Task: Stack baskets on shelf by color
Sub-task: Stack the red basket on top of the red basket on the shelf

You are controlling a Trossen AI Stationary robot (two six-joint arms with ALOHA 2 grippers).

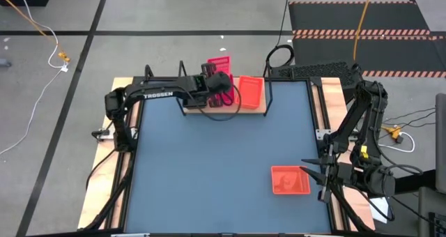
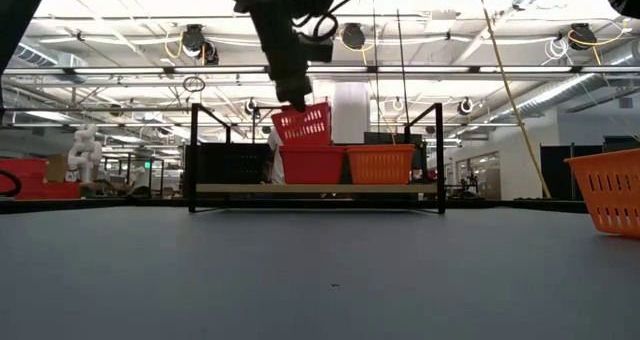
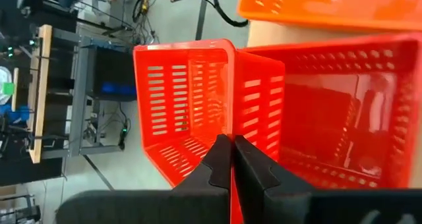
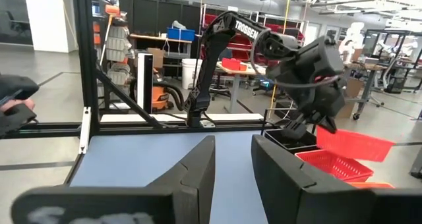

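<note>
The held pink-red basket is bottom down over the matching shelf basket. My left gripper should ease the held basket in next and let go once its bottom sits inside.
The wooden shelf stands at the table's far edge. It carries a black basket, a pink-red basket and an orange basket side by side. My left gripper is shut on a second pink-red basket, which hangs tilted just above the pink-red one on the shelf. Another orange basket sits flat on the table near the right edge. My right gripper is open and hovers just right of that basket. No other baskets are in view. My left gripper pinches one side wall of the pink-red basket at its rim, one finger inside the basket and one outside. The fingers come from above, slanting toward the far edge. The basket is lifted clear and tilted, over the far side of the shelf.
The shelf's black wire posts rise at its ends, beside the stacked baskets. Bare blue-grey tabletop stretches between shelf and near edge. Cables and a black mat lie on the floor beyond the table.
</note>
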